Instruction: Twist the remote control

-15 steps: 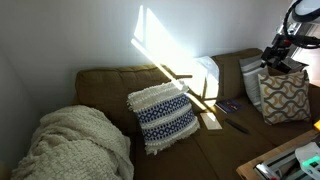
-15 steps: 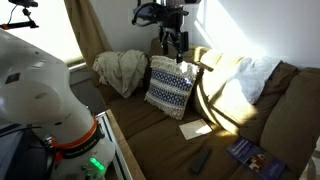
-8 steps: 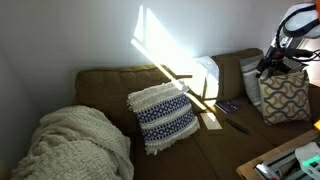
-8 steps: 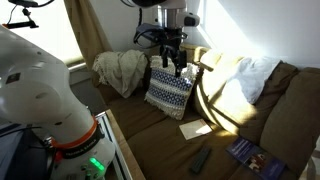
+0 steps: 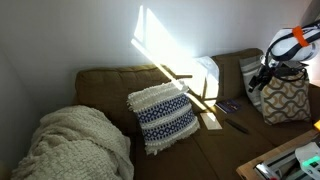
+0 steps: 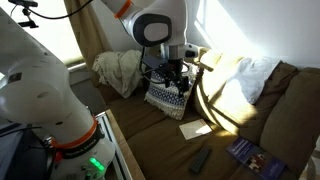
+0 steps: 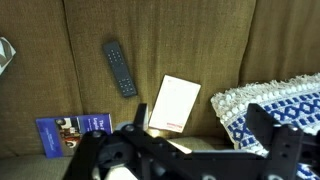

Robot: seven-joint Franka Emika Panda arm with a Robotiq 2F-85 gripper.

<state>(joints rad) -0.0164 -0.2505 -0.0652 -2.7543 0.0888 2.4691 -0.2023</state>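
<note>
I should turn square to the remote control (image 7: pixel 119 68) while I lower toward its black bar (image 6: pixel 200 160), because the remote control lies slanted and off to one side of my open gripper.
The remote control (image 7: pixel 120 68) is a slim black bar lying on the brown couch seat; in the wrist view it sits upper left, angled. It also shows as a thin dark stick in both exterior views (image 5: pixel 237 126) (image 6: pixel 200 160). My gripper (image 7: pixel 200 125) hangs above the couch with its jaws open and nothing between them, only seat fabric and a card's edge below. It is well above the remote and touches nothing. From outside, the gripper (image 5: pixel 262 80) (image 6: pixel 176 82) hovers in the air near the patterned cushions.
A tan card (image 7: pixel 174 103) and a dark bluish booklet (image 7: pixel 75 130) lie beside the remote. A white-and-blue fringed cushion (image 7: pixel 275 105) (image 5: pixel 163 117) stands near the card. A patterned cushion (image 5: pixel 285 98) and a cream blanket (image 5: pixel 70 145) sit at the couch ends.
The arm has come down and moved toward the couch seat. The jaws have stayed open, and the remote, card and booklet have not moved.
</note>
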